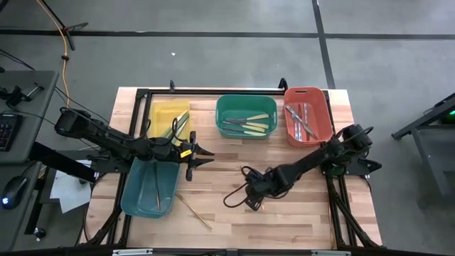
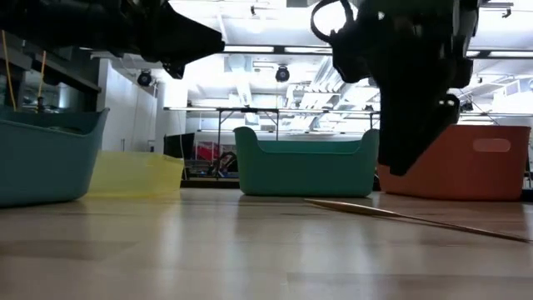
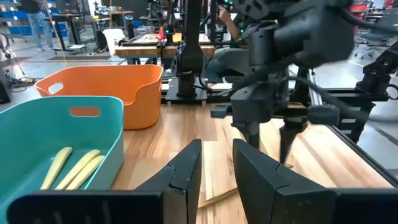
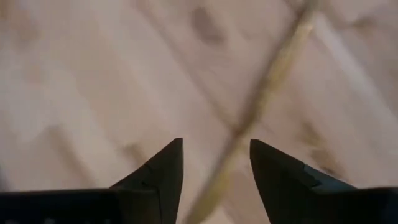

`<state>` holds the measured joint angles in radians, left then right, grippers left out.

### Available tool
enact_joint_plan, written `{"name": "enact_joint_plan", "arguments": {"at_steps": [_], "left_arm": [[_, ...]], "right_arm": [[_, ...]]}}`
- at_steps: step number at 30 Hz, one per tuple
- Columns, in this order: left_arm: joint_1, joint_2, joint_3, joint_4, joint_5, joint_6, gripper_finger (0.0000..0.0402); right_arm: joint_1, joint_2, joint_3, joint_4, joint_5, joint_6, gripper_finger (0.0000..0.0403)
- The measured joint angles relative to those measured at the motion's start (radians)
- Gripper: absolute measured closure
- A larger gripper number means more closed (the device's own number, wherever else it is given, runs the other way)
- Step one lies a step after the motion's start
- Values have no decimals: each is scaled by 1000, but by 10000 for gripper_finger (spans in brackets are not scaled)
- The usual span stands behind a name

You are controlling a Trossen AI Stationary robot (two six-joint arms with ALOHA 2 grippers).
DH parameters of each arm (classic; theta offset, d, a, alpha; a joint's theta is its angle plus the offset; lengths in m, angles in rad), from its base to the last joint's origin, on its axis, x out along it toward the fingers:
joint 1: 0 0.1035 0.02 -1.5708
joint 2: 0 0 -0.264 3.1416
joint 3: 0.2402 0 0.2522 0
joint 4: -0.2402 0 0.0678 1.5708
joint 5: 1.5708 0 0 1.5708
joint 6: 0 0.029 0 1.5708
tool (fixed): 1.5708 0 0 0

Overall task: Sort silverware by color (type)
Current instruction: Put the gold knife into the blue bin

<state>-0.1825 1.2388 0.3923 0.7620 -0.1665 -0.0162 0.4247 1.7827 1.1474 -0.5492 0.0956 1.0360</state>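
I should put the gold knife down nearer my left gripper so that hand can take it, because the knife is under my right gripper and far from the blue bin.
A gold knife lies flat on the bare table, and shows in the low view as a thin stick. My right gripper hangs open above the gold knife, fingers pointing down. In its wrist view the blurred stick runs ahead between the open fingers, which stay clear of it. My left gripper is open and level, over the table just right of the teal bin. Other utensils lie in the bins.
Yellow bin, green bin holding yellow-handled utensils, and red bin holding silver ones stand along the far edge. The teal bin at near left holds a thin utensil. A black cable loops beside my right gripper. Bare wood lies between the arms.
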Motion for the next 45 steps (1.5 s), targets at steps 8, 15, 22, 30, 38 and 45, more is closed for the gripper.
{"name": "enact_joint_plan", "arguments": {"at_steps": [8,15,22,30,38,45], "left_arm": [[0,0,0,-1,0,-7,319],[-1,0,0,-9,13,-35,319],[-2,0,0,-8,35,-35,319],[-1,0,0,-7,35,-34,319],[-1,0,0,-8,37,-35,319],[-1,0,0,-8,37,-34,319]], "right_arm": [[3,167,224,-298,54,19,240],[-1,226,259,-311,57,19,240],[-41,254,259,-334,13,13,241],[-90,261,259,-316,-114,-22,249],[-117,298,262,-306,-177,-49,299],[-118,302,262,-315,-172,-103,377]]}}
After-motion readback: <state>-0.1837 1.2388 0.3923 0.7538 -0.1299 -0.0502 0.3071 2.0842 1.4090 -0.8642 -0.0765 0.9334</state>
